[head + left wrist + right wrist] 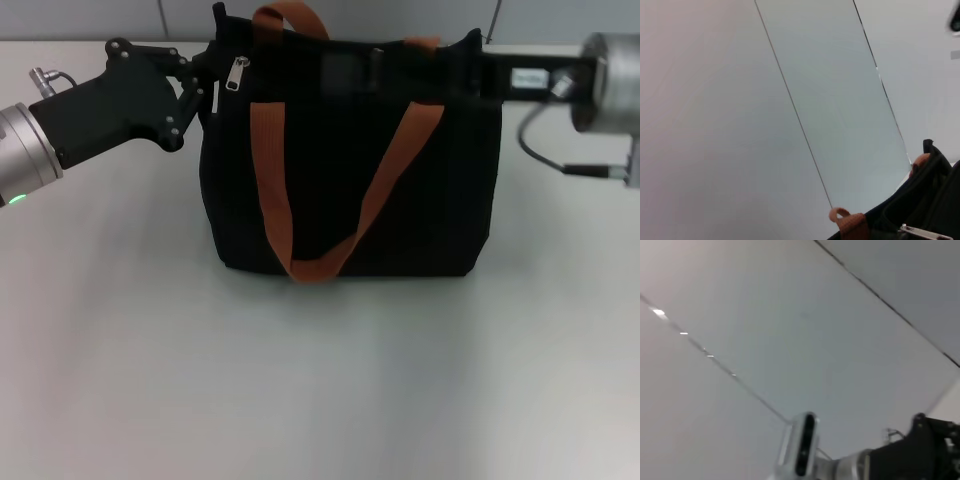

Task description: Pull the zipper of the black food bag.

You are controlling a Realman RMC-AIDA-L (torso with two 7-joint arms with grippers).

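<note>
The zipper's pull tab (237,74) is hanging free at the bag's corner near the robot's left gripper, so next the right gripper goes across to the bag's rim (256,48) next to the tab before it pulls.
The black food bag (350,170) stands upright mid-table, its orange-brown handles draped over the front. Its zipper (238,72), a small silver pull tab, hangs free at the bag's top left corner; in the left wrist view the zipper (922,232) shows beside the bag's black corner (935,200). My left gripper (208,78) is just to the left of that corner, a short gap from the tab, with its fingers closed on the bag's top edge. My right gripper (440,70) reaches in from the right along the bag's top edge, black against black.
The white table (320,380) spreads out in front of the bag. A grey panelled wall (830,100) stands behind. The right arm's cable (540,150) loops at the bag's right side. The left arm (920,452) shows far off in the right wrist view.
</note>
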